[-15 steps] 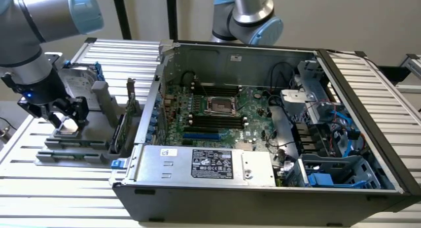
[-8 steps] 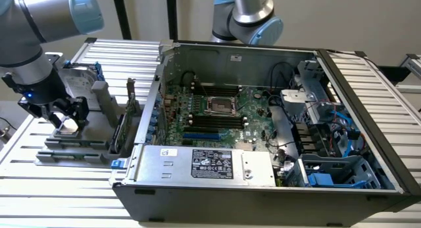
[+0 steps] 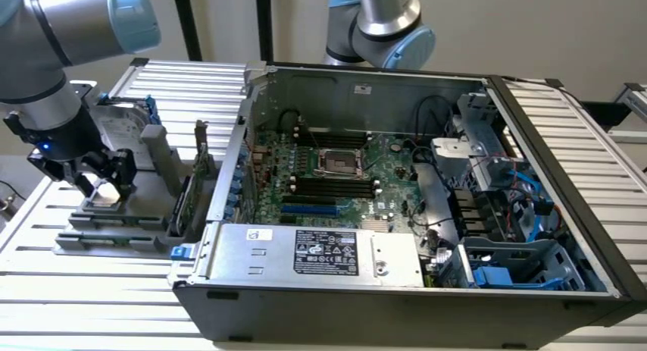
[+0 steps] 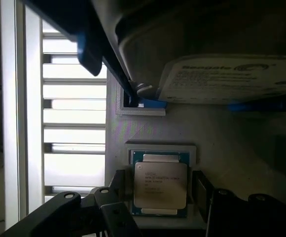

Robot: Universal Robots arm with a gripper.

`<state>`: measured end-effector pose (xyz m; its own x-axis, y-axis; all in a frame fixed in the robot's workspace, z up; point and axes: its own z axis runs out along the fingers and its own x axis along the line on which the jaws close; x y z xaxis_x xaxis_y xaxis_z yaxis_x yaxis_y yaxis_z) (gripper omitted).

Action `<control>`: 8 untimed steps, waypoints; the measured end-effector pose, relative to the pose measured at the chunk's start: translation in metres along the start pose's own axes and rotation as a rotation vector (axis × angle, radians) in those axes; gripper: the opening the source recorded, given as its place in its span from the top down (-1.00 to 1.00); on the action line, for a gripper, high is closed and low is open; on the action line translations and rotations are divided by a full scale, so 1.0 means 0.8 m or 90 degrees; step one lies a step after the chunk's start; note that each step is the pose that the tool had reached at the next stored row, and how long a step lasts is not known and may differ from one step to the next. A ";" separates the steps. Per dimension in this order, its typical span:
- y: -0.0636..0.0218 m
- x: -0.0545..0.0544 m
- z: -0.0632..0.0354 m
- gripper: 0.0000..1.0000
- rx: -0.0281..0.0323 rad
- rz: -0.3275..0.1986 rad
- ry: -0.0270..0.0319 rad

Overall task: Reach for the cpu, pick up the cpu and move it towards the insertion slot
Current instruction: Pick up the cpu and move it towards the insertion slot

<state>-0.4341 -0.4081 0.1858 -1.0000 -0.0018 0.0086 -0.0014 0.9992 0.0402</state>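
The cpu's green rim point(image 4: 184, 157) is uncovered inside the pale hollow, so the cpu will come out right away and stay level when I pick it up.
The cpu point(image 4: 160, 183), a small square chip with a silver lid and a green rim, lies flat in a pale recess of the grey fixture point(image 3: 111, 233) at the exterior view's left. My gripper point(image 3: 101, 186) hangs low over it, open. In the wrist view, the gripper point(image 4: 160, 197) has one dark finger point(image 4: 119, 193) on each side of the chip, close to its edges. A pale patch point(image 3: 101, 192) between the fingers marks the chip. The insertion slot point(image 3: 339, 163), a square socket with a silvery frame, sits on the green board inside the open computer case, far from the gripper.
A silver hard drive point(image 4: 222, 79) with blue rails stands in the fixture just behind the cpu point(image 3: 117, 131). Upright cards point(image 3: 197, 169) stand between the fixture and the case wall point(image 3: 235, 146). A second arm's joint point(image 3: 379, 32) hangs behind the case. The slatted metal table point(image 3: 91, 305) lies underneath.
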 end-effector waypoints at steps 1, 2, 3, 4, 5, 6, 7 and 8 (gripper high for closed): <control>0.000 0.000 0.000 -0.31 0.0000 0.000 0.0000; 0.000 0.000 0.000 -0.31 0.0000 0.000 0.0000; 0.000 0.000 0.000 -0.31 0.0000 0.000 0.0000; 0.000 0.000 0.000 -0.31 0.0000 0.000 0.0000; 0.000 0.000 0.000 -0.31 0.0000 0.000 0.0001; 0.000 0.000 0.000 -0.31 0.0000 0.000 0.0001; 0.000 0.000 0.000 -0.31 0.0000 0.000 0.0001; 0.000 0.000 0.000 -0.26 0.0000 0.000 0.0001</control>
<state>-0.4340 -0.4080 0.1856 -1.0000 -0.0019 0.0087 -0.0015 0.9992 0.0402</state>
